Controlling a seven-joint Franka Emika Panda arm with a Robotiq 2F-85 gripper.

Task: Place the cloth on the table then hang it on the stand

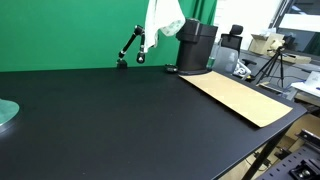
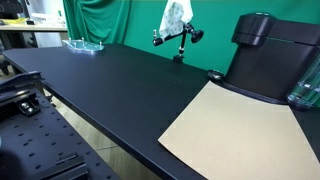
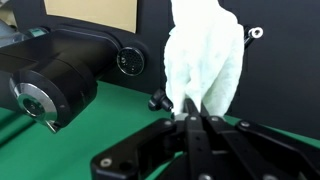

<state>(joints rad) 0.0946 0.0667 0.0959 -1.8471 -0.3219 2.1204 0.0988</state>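
The cloth is hanging above the middle of the stand's arm [image 2: 178,37], so next my gripper swings it forward and to my left, pulls it back and lets it go over the arm's loose end [image 2: 157,41].
The white cloth [image 3: 205,60] hangs crumpled from my gripper [image 3: 190,112], whose fingers are shut on its edge in the wrist view. In both exterior views the cloth [image 1: 163,18] [image 2: 176,15] is held in the air over the far part of the black table [image 1: 120,120] [image 2: 130,85], just above the thin black jointed stand [image 1: 130,48] [image 2: 178,40]. One knob of the stand [image 3: 157,100] shows beside the cloth in the wrist view. The gripper itself is out of view in the exterior views.
A bulky black cylindrical machine [image 1: 197,45] [image 2: 265,55] [image 3: 60,80] stands next to the stand. A flat tan cardboard sheet [image 1: 240,97] [image 2: 235,130] lies in front of it. A teal glass dish [image 2: 85,44] [image 1: 5,115] sits at the table's far end. A green curtain [image 1: 70,30] hangs behind.
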